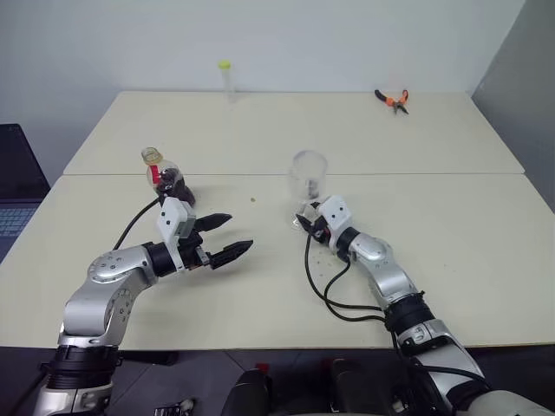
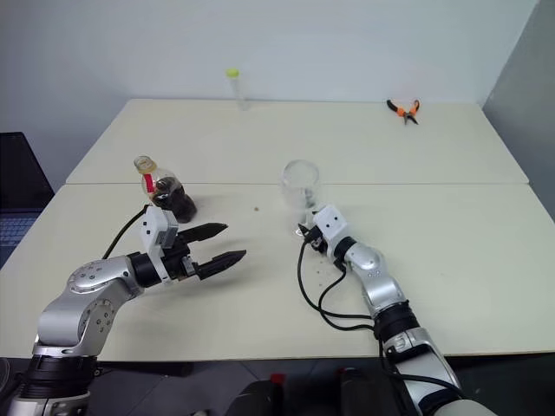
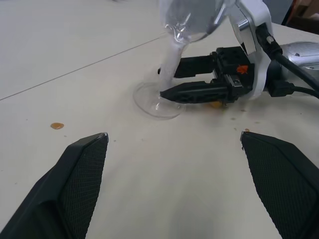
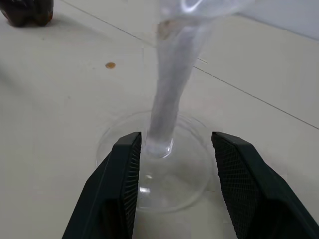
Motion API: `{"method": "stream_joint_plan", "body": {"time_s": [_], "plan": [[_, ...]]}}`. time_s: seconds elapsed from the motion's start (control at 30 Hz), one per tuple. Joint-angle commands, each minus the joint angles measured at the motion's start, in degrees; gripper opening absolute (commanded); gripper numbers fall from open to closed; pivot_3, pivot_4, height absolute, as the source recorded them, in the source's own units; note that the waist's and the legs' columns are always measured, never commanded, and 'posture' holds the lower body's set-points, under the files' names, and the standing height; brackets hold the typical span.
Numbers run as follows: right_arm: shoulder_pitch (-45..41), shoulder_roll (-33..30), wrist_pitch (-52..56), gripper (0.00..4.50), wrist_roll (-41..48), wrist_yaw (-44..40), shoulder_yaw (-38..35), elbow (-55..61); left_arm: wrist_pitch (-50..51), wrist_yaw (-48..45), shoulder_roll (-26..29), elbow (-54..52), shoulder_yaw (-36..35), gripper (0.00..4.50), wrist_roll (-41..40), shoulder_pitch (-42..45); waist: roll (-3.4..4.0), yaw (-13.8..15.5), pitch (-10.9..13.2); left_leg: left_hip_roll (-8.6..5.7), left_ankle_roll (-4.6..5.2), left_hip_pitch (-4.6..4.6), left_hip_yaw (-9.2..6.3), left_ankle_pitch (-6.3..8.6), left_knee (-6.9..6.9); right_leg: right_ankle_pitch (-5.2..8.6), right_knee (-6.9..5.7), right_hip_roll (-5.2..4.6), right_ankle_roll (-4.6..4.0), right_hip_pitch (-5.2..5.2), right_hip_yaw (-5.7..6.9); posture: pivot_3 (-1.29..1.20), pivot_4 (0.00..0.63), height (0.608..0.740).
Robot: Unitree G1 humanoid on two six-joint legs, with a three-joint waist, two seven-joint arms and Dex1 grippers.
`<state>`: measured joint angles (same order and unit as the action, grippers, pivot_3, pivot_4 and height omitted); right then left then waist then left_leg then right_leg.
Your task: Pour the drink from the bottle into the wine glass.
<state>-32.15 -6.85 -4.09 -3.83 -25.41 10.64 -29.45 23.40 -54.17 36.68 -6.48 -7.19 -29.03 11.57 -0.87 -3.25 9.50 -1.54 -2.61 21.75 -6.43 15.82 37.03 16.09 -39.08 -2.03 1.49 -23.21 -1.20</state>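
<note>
A yellow cap is lying under my right gripper, so the drink will run straight out of the bottle's open neck (image 1: 152,156) when I tip the bottle.
The wine glass (image 1: 309,173) stands upright near the table's middle, clear and with nothing dark in its bowl. My right gripper (image 4: 177,144) is low on the table at the glass's foot. It is open, with one finger on each side of the thin stem (image 4: 169,84) and a gap showing beside the stem. The bottle (image 1: 169,178) stands to the left, cap off, with the dark drink (image 1: 174,185) in its lower body. My left gripper (image 1: 240,232) hovers open and holds nothing, just in front of and to the right of the bottle, pointing toward the glass.
A thin clear tube with a yellow-green cap (image 1: 226,80) stands at the table's far edge. Orange-handled pliers (image 1: 393,99) lie at the far right. A small brown drop (image 1: 253,199) sits between bottle and glass. A laptop (image 1: 16,186) is off the table's left side.
</note>
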Motion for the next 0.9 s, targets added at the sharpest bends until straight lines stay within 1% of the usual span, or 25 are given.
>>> {"method": "stream_joint_plan", "body": {"time_s": [0.03,0.33,0.9], "plan": [[-0.03,-0.26,1.4,2.39,-0.92,-0.08,0.83,4.31,-0.3,0.15,0.19,-1.66,-0.64,4.5,-0.37,0.71,0.0,-0.03,0.0,0.01,0.0,0.0,0.0,0.0,0.0,0.0,0.0,0.01,0.0,-0.01,0.0,0.0,0.15,0.74],[0.68,0.41,6.08,2.39,-1.93,0.68,2.37,8.15,-1.06,0.11,0.45,-0.46,-1.41,4.5,-0.27,1.02,0.0,-0.01,0.0,0.05,0.0,0.01,0.01,0.0,-0.01,0.0,0.01,0.04,0.0,-0.02,0.0,0.0,0.15,0.74],[1.99,0.24,11.08,2.39,-1.64,0.14,2.78,12.75,-4.6,-0.24,0.14,2.93,-1.59,4.5,0.46,1.29,0.0,0.0,0.0,0.05,0.0,0.01,0.0,0.0,0.0,0.0,0.01,0.03,0.0,-0.02,0.01,0.0,0.15,0.74]]}}
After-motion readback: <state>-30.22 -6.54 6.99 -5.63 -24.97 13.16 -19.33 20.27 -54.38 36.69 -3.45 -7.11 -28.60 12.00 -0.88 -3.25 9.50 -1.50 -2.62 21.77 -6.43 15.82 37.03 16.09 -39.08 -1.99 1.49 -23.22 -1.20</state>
